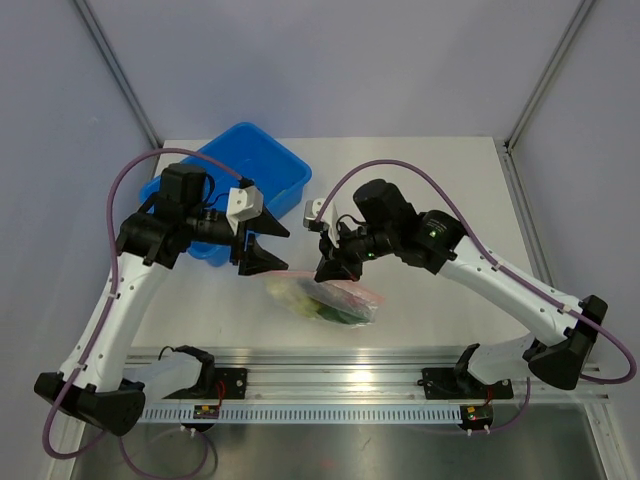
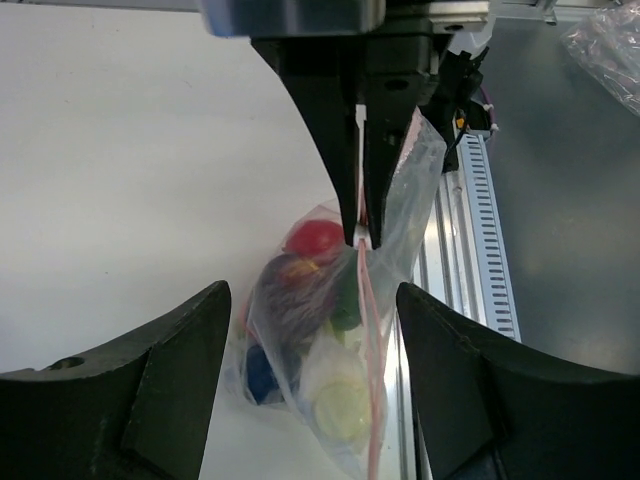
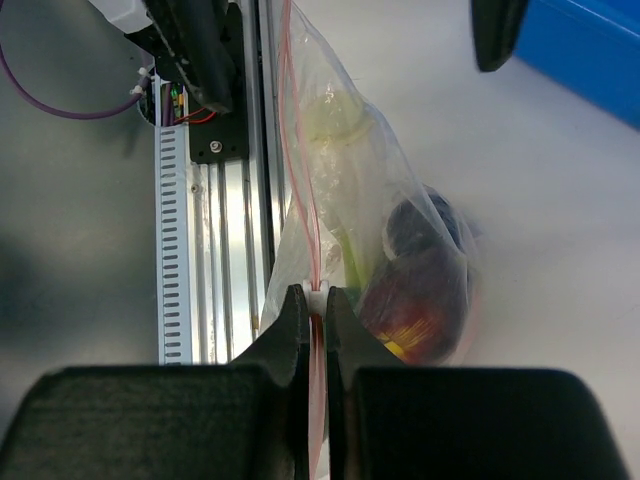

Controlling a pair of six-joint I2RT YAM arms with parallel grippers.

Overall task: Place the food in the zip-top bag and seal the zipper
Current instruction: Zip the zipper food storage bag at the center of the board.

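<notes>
The pink zipper (image 2: 373, 375) stands upright between my open left fingers, so I should go on approaching until they close on the part of the zipper (image 2: 366, 290) beside the white slider.
The clear zip-top bag (image 1: 322, 300) lies on the table near the front rail and holds the food. In the left wrist view I see a red fruit (image 2: 318, 238), a maroon one (image 2: 288, 292), a green piece (image 2: 347, 305) and a pale yellow-green stalk (image 2: 345, 402) inside it. My right gripper (image 1: 328, 268) is shut on the pink zipper (image 3: 300, 150) at a small white slider (image 3: 318, 294) and lifts that edge. My left gripper (image 1: 285, 250) is open and empty, with its jaws standing either side of the bag (image 2: 330, 340) without touching it.
A blue bin (image 1: 240, 185) stands at the back left behind my left arm, and it also shows in the right wrist view (image 3: 590, 60). The metal rail (image 1: 340, 380) runs along the table's front edge, close beside the bag.
</notes>
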